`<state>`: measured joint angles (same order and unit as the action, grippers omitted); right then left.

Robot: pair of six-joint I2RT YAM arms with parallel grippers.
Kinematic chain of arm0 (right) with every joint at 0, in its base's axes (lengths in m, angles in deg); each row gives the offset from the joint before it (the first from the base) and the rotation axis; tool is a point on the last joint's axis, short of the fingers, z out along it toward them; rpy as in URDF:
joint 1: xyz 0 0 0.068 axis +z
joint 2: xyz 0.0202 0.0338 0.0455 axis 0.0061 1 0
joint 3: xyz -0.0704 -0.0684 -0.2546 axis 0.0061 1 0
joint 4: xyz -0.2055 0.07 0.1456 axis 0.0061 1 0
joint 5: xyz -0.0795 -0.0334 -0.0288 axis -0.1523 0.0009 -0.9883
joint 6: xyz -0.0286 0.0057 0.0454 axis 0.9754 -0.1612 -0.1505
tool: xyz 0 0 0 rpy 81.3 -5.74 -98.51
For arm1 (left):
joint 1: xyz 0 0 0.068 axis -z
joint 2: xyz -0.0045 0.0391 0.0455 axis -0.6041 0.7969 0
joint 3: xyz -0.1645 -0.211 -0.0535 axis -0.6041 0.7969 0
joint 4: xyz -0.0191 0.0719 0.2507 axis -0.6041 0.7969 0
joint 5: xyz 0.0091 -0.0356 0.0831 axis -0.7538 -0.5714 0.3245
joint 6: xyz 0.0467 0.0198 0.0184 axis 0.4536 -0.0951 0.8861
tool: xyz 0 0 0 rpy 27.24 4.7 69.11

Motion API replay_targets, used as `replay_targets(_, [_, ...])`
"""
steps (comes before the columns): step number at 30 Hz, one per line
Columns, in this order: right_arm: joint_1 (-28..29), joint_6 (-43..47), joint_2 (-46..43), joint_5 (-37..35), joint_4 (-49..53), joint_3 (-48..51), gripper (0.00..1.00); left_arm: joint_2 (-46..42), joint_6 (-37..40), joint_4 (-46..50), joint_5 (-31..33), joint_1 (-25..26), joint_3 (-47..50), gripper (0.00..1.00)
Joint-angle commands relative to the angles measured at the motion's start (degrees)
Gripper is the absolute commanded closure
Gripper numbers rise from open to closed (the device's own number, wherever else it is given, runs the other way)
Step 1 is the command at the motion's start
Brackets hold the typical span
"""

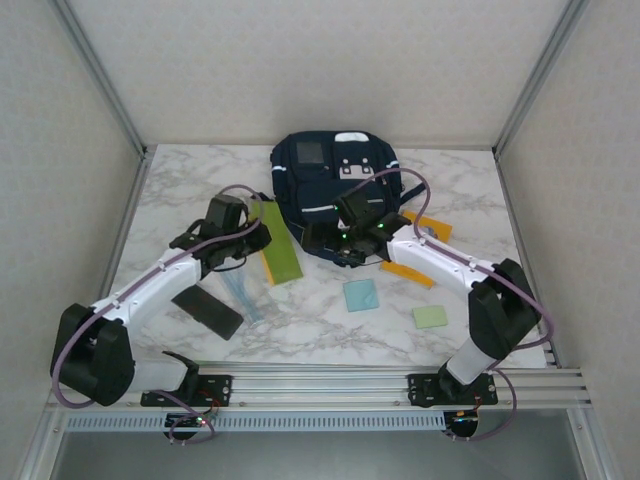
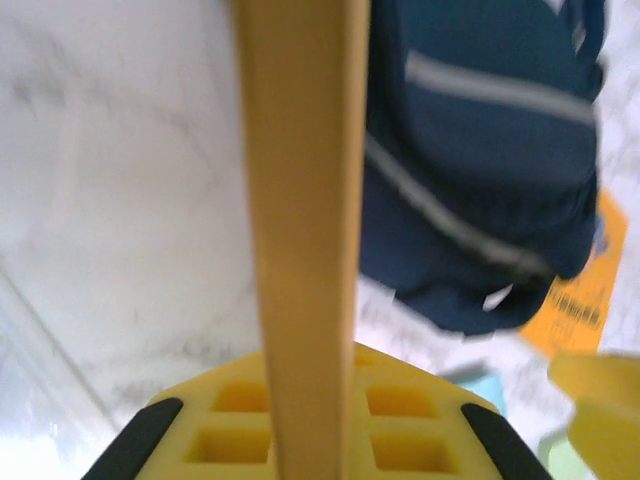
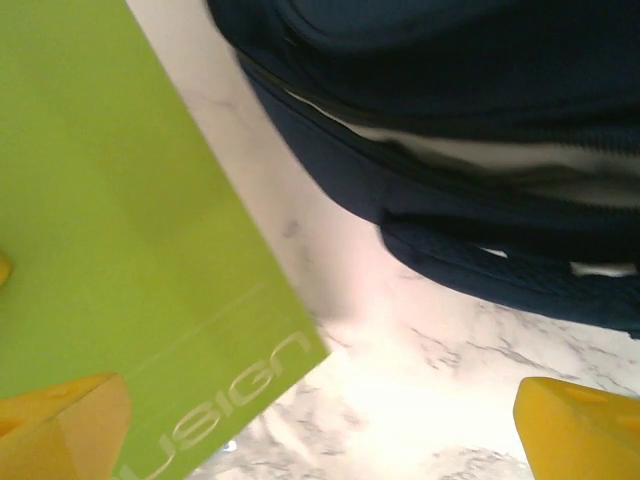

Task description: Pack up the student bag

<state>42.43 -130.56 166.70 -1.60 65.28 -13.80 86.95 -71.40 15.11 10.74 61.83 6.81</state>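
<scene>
My right gripper will close on the green book next, and the book will pass over from my left gripper, because my left gripper is holding it up near my right gripper's open, empty fingers.
The student bag (image 1: 330,180), dark navy with white stripes, lies at the back middle of the table. A long lime-green notebook (image 1: 278,245) sits just left of it. My left gripper (image 1: 252,238) is shut on the notebook's long left edge. In the left wrist view that edge runs straight up as a yellowish band (image 2: 305,200) between the closed gripper (image 2: 305,405), with the bag (image 2: 480,150) to the right. My right gripper (image 1: 322,240) hangs open over the marble between the notebook (image 3: 120,230) and the bag's near edge (image 3: 450,130). Nothing lies between its yellow fingertips (image 3: 60,430).
A black flat case (image 1: 207,312) and a clear ruler (image 1: 240,290) lie near the left arm. A teal pad (image 1: 360,295) and a green pad (image 1: 430,317) lie in front. An orange booklet (image 1: 410,270) shows under the right arm. Frame posts and walls close in the table.
</scene>
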Motion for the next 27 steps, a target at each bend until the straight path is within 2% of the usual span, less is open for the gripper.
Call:
replay_targets(1, [-0.99, -1.02, -1.91, 1.11, -0.39, -1.65, 0.01, -0.86, -4.28, -12.29, 5.8, -0.24, -2.27, 1.0])
replay_targets(8, [-2.86, -11.91, -3.82, 6.16, -13.27, 1.63, 0.01, 2.81, -13.46, -30.44, 10.61, -0.16, -2.33, 1.0])
replay_targets(12, [-3.04, -20.89, -3.06, 10.36, -28.02, 6.75, 0.01, 3.75, -18.33, -37.95, 14.22, 0.49, -0.17, 1.0])
replay_targets(17, [-2.91, -30.77, 1.81, 14.15, -47.14, 10.89, 0.01, 4.19, -24.3, -43.65, 15.04, 1.76, 2.63, 1.0])
replay_targets(22, [-2.8, -32.61, 4.63, 13.18, -55.72, 11.03, 0.05, 4.1, -27.31, -44.15, 13.76, 3.01, 3.81, 1.0])
replay_targets(24, [-2.8, -32.2, 5.09, 12.84, -56.81, 10.53, 0.18, 4.1, -28.49, -44.44, 13.43, 3.24, 4.61, 1.0])
replay_targets(25, [-2.8, -32.02, 5.13, 12.72, -56.64, 10.39, 0.3, 4.1, -29.05, -44.69, 13.36, 3.29, 4.99, 1.0])
replay_targets(27, [-3.03, -31.48, 4.75, 12.02, -55.72, 10.62, 0.63, 4.15, -29.3, -44.63, 13.32, 3.28, 5.36, 1.0])
